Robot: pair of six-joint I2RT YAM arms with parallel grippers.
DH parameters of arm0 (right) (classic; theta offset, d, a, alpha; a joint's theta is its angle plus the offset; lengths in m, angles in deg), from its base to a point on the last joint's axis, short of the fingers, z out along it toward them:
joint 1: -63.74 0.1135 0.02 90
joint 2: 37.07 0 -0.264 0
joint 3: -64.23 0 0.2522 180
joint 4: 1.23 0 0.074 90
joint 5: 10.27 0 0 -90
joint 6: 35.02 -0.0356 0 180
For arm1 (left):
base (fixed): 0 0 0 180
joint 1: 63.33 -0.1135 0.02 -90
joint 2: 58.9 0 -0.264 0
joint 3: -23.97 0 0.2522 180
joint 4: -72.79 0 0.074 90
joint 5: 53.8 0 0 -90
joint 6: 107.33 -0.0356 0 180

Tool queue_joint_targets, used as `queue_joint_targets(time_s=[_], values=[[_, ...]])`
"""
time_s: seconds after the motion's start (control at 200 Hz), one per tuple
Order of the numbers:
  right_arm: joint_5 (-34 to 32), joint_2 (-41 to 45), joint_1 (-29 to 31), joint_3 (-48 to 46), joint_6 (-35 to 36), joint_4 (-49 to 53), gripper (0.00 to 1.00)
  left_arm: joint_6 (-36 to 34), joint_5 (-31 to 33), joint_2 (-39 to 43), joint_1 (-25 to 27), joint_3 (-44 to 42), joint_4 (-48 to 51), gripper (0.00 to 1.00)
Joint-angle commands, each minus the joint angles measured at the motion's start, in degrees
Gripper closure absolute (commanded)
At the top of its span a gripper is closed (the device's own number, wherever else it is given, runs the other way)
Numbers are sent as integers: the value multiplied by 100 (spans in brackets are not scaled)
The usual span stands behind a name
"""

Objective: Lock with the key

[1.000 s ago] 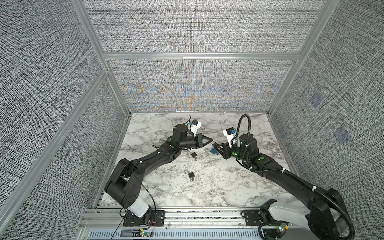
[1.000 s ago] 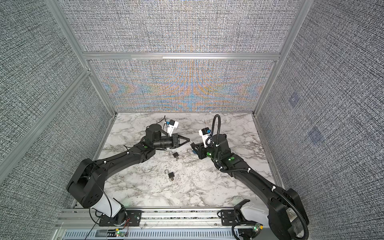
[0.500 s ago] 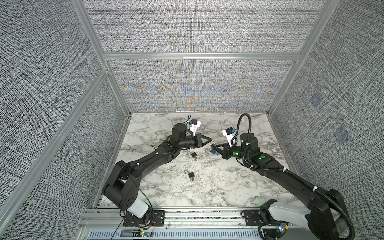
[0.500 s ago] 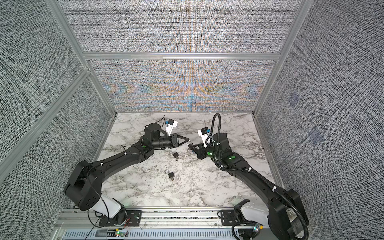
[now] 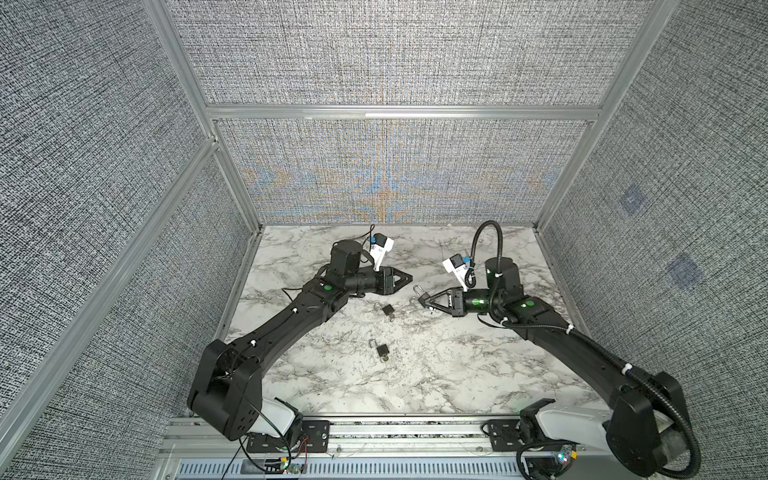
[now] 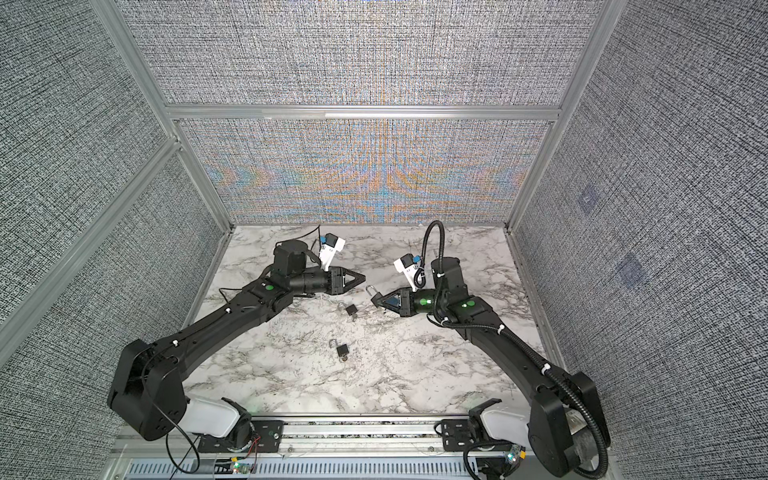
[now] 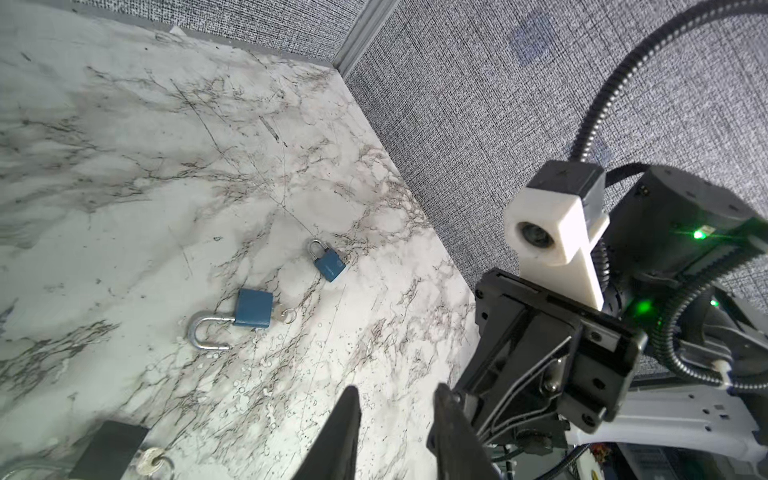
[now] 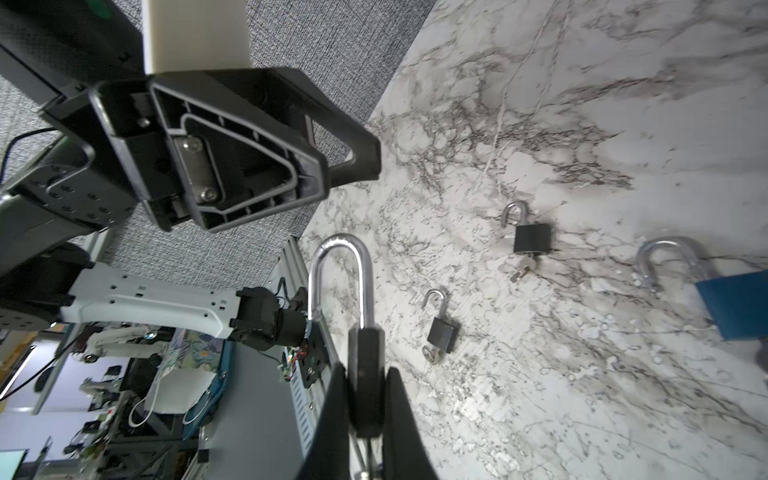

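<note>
My left gripper is clear of the shackle's loose end [image 8: 310, 316] hanging beside the black padlock's body, so it should move in and grasp the shackle's bend [image 8: 342, 240] before locking.
A black padlock [image 8: 365, 374] with a silver shackle [image 8: 338, 274] is held off the marble table, my right gripper [image 8: 365, 399] shut on its body. A bit of metal, probably the key [image 8: 365, 459], shows under the body between the fingers. In both top views the padlock [image 5: 422, 294] [image 6: 376, 296] points at my left gripper [image 5: 410, 276] [image 6: 364, 276], a short gap apart. In the left wrist view the left gripper [image 7: 397, 388] stands open, nothing between its fingers.
Two more black padlocks [image 5: 388, 309] [image 5: 382, 350] lie open on the table between the arms, keys in them [image 8: 523, 270] [image 8: 430, 353]. Two blue padlocks [image 7: 253, 307] [image 7: 330, 264] lie beneath the right arm. Grey walls close in the table.
My left gripper has opened and drawn back a little from the padlock. The right gripper has closed on the padlock and turned, its fingertips swinging toward the front.
</note>
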Motion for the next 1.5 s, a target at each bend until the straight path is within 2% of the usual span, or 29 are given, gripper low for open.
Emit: queue_joint_targets(time_s=[0.0,0.36,0.58,0.715,0.94,1.491], values=[[450,28,-13,25,-248,-122,100,-517,-223,-27,45,79,430,67],[455,-54,-44,38,-347,-135,100,-568,0,144,165,-103,407,67],[414,-71,-57,71,-278,10,100,-313,581,381,62,-122,474,67],[356,-43,-45,76,-252,32,100,-216,363,398,104,-30,324,67],[315,-78,-42,86,-287,-32,100,-474,111,278,355,102,454,66],[272,-17,-56,117,-392,-85,100,-517,452,353,393,-109,621,67]])
